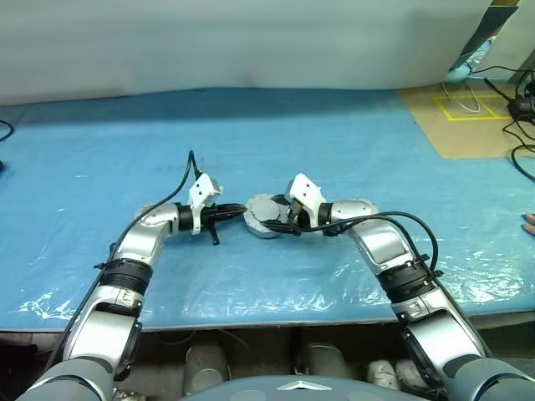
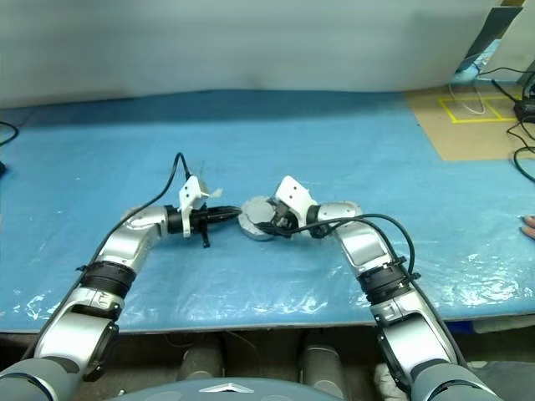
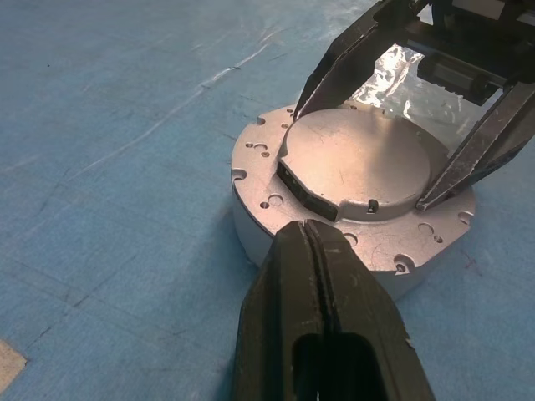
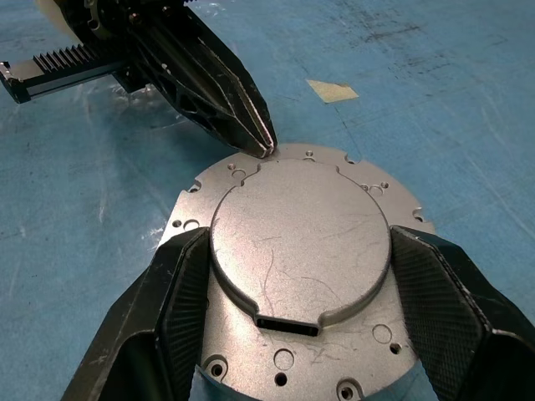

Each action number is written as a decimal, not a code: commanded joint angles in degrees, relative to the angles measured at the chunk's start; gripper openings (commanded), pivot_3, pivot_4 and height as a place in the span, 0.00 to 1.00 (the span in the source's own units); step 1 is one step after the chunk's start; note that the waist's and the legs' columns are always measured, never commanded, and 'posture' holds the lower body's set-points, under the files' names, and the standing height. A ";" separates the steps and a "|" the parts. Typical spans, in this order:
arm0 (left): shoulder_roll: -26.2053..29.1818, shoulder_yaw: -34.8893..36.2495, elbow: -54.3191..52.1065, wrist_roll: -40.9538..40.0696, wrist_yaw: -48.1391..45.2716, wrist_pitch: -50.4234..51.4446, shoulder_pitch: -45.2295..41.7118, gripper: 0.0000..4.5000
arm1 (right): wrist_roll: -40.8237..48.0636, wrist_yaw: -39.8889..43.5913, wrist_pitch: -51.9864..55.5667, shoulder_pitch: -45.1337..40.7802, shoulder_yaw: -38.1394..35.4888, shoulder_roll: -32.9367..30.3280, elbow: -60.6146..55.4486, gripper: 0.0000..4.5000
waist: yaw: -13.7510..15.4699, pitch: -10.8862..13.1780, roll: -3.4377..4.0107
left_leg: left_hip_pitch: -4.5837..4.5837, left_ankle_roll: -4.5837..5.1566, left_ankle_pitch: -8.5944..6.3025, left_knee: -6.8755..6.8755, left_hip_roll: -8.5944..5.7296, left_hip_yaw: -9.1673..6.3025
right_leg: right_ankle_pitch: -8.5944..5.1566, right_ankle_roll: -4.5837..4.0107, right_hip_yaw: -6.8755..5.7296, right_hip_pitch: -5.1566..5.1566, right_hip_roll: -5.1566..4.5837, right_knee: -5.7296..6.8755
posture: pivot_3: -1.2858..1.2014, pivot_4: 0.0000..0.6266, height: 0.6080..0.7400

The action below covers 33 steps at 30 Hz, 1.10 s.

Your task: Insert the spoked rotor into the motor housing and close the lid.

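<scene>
The robot's right gripper is pinching just the lid dome's sides (image 4: 217, 238), so it should open and then squeeze the lid and motor housing together at their rim (image 4: 288, 389), from top to bottom.
The motor housing (image 1: 264, 219) lies on the blue sheet between my two grippers, grey, with a holed flange (image 4: 288, 361). The lid (image 4: 301, 238) lies flat on top of it, smooth grey dome up. The spoked rotor is hidden. My right gripper (image 4: 299, 244) reaches in from the right, one finger against each side of the dome, holding the lid. From the left comes my left gripper (image 3: 306, 236), shut, its joined tips resting at the flange's edge. Those tips (image 4: 265, 147) touch the rim on the side opposite the right wrist.
The blue sheet (image 1: 125, 150) covers most of the table, and its front edge runs beneath my arms. A scrap of tape (image 4: 332, 90) lies on it beyond the housing. A brown patch of tabletop with yellow tape (image 1: 468, 113) and cables (image 1: 520, 100) sits far right. A person's fingertips (image 1: 528, 221) show at the right edge.
</scene>
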 commanded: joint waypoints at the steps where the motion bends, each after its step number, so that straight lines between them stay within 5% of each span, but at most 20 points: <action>1: -1.21 -2.07 0.30 1.15 -0.30 0.64 0.96 0.00 | -2.35 -1.30 3.30 2.53 1.58 -1.51 3.79 0.66 | 0.15 0.00 0.00 | 0.00 0.00 0.00 0.00 0.00 0.00 | 0.00 0.00 0.00 0.01 -0.01 0.00 | 0.52 0.24 1.00; 9: -1.49 -2.40 0.43 1.61 -0.75 0.24 0.72 0.00 | -2.52 -1.48 1.83 2.61 1.60 -1.48 3.86 0.66 | 0.37 0.00 0.00 | 0.06 0.00 0.00 0.01 0.00 0.00 | -0.01 0.01 0.00 0.09 -0.02 -0.01 | 0.52 0.24 1.00; 14: -1.67 -2.37 0.53 1.76 -0.69 -0.03 0.65 0.00 | -1.02 -1.13 0.92 2.97 0.54 -1.03 1.83 0.99 | 0.90 0.00 0.01 | 0.05 0.00 0.00 -0.04 0.01 0.01 | -0.01 0.02 0.00 0.08 -0.01 -0.07 | 0.52 0.24 1.00; 24: -1.65 -2.38 0.11 1.70 -1.19 0.43 1.09 0.00 | 7.30 -0.70 1.81 0.88 -7.95 -1.39 -8.53 0.99 | 1.11 0.32 0.16 | -0.25 0.00 0.00 -0.14 -0.03 0.01 | -0.04 0.07 -0.02 -0.13 -0.01 -0.15 | 0.52 0.24 1.00; 33: -1.25 -2.20 -0.22 1.59 -1.47 0.64 1.43 0.00 | 28.64 -4.52 24.63 4.15 -24.41 0.40 -12.14 0.99 | 1.19 0.40 0.18 | -0.31 -0.01 0.01 -0.21 -0.05 0.00 | -0.03 0.08 -0.02 -0.18 0.01 -0.16 | 0.52 0.24 1.00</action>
